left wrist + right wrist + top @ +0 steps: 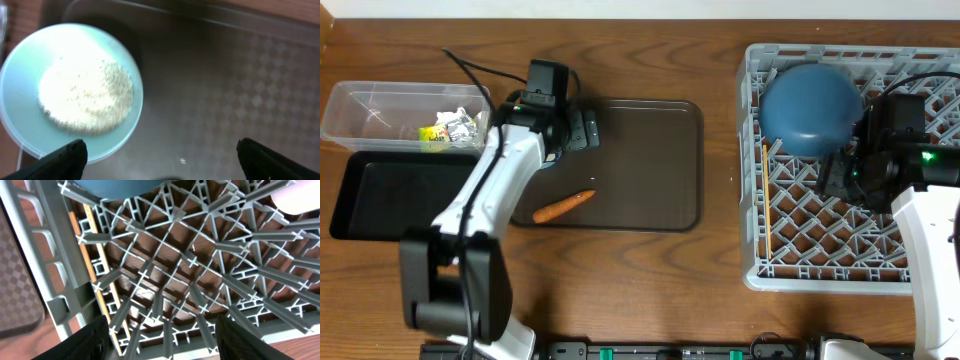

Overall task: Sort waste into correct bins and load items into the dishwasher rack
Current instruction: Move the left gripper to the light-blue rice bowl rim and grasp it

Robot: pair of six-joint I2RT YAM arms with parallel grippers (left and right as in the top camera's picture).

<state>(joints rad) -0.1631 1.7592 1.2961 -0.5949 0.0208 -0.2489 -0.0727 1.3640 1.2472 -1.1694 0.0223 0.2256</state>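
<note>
My left gripper should grab the rim of the small light blue bowl, which holds white rice (87, 95), and pour the rice into the black tray (400, 195) before racking the bowl.
The small light blue bowl (20, 75) holds a heap of white rice (85, 95) and stands on the brown serving tray. My left gripper (162, 165) hovers open just beside it, one finger over its rim. In the overhead view the left gripper (582, 130) hides the bowl. An orange carrot (563, 206) lies on the tray. The large dark blue bowl (812, 108) sits upside down in the grey dishwasher rack (750, 180). My right gripper (167, 340) is open and empty over the lattice floor. A chopstick (100, 280) lies along the rack's left side.
The clear tub (350, 110) at the far left holds the yellow-green wrapper (445, 128). The black tray (395, 195) lies in front of it. A pale pink cup (300, 195) shows in the rack. The brown serving tray (660, 160) sits mid-table.
</note>
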